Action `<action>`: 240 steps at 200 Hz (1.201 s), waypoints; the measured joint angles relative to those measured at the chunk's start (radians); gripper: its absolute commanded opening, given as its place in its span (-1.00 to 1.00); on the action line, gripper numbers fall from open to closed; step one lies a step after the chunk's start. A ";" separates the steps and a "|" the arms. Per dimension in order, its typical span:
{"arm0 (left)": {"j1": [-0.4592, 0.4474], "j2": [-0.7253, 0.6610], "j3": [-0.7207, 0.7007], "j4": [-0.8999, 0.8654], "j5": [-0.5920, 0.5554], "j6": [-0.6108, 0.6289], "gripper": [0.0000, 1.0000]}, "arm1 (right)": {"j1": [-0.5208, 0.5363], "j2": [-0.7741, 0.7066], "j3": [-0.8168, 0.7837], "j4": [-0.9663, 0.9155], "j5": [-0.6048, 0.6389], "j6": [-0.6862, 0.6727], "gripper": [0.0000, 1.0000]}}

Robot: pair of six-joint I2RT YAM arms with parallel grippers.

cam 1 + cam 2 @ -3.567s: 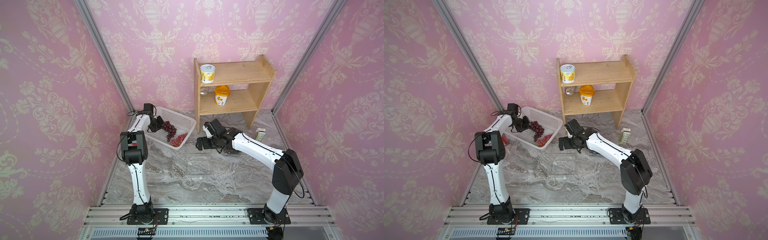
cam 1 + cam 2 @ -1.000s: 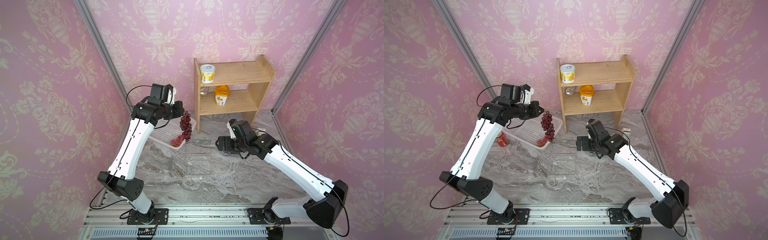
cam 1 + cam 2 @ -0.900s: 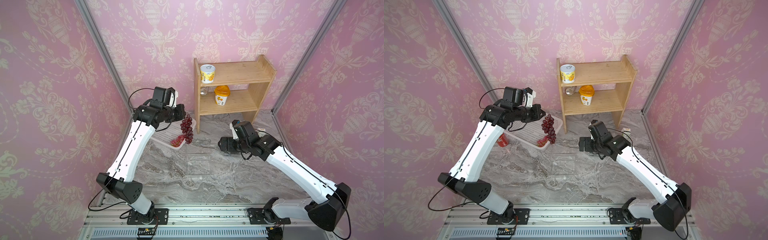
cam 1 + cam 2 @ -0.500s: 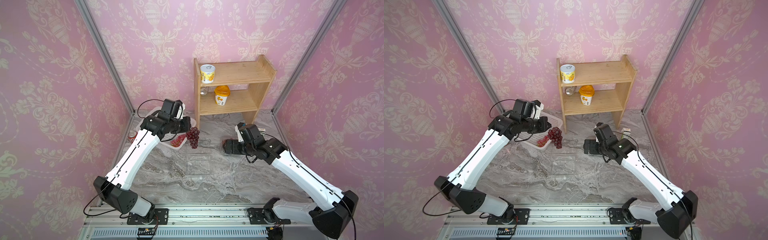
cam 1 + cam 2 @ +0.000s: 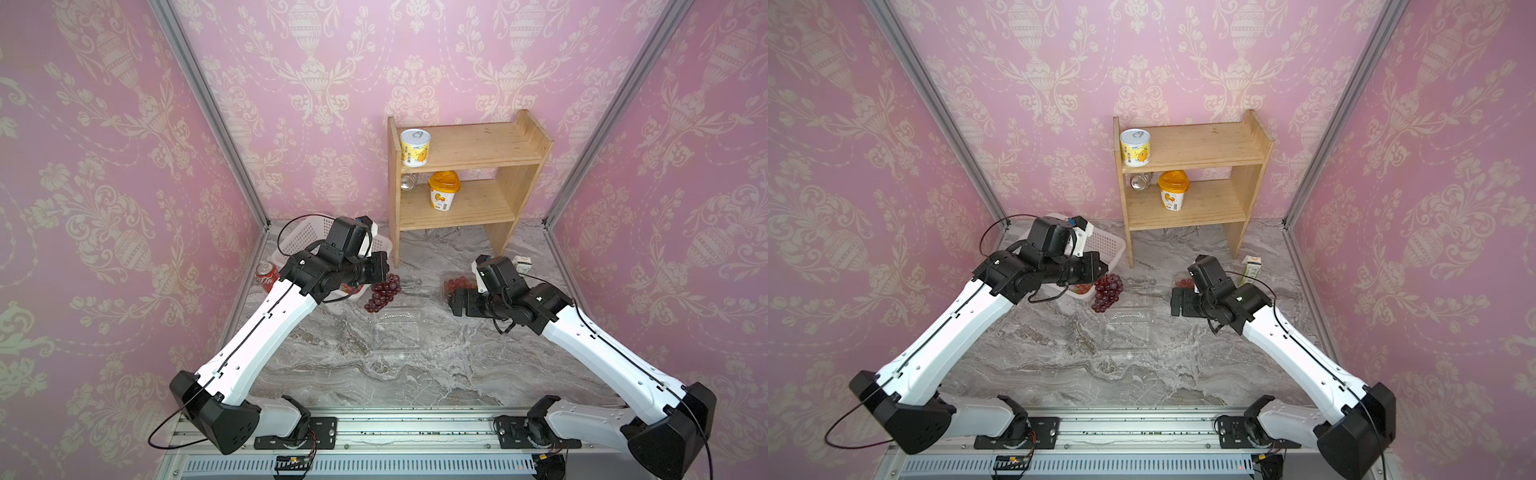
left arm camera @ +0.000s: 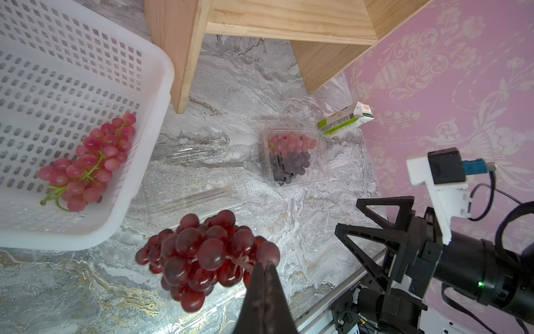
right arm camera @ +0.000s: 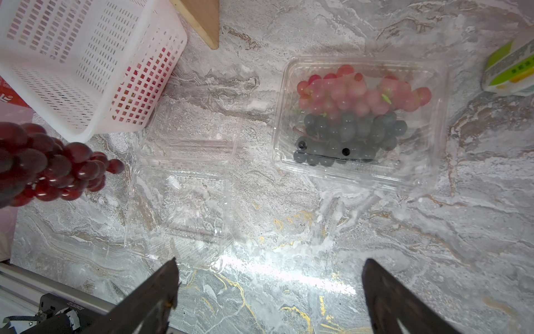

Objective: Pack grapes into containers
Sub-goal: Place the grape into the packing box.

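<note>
The dark red bunch (image 5: 382,293) hangs by its stem clear of the basket, so the left gripper should keep carrying the bunch until it rests in the empty container (image 5: 397,333).
My left gripper (image 5: 385,271) is shut on the stem of a dark red bunch of grapes (image 5: 381,293) (image 6: 202,248). The bunch hangs in the air just beyond the far left corner of an empty open clear container (image 5: 397,328) (image 7: 185,188), between it and the white basket (image 5: 305,232). A second container (image 7: 358,121) (image 5: 457,284), with its lid down, holds pink and near-black grapes. My right gripper (image 5: 457,305) (image 7: 270,266) is open and empty, hovering low beside that container. One pink bunch (image 6: 89,162) lies in the basket.
A wooden shelf (image 5: 457,187) with two yellow-labelled tubs stands at the back. A red soda can (image 5: 268,274) sits left of the basket by the wall. A small green-and-white carton (image 5: 521,264) lies behind the right arm. Pink walls close in on both sides.
My left arm has carried the dark red bunch out from over the basket, down and toward the empty container. The right arm has drawn back to the right, still open.
</note>
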 measured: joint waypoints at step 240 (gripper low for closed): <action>-0.088 -0.058 -0.343 0.152 -0.064 -0.050 -1.00 | 0.000 -0.010 -0.025 0.000 0.008 0.000 1.00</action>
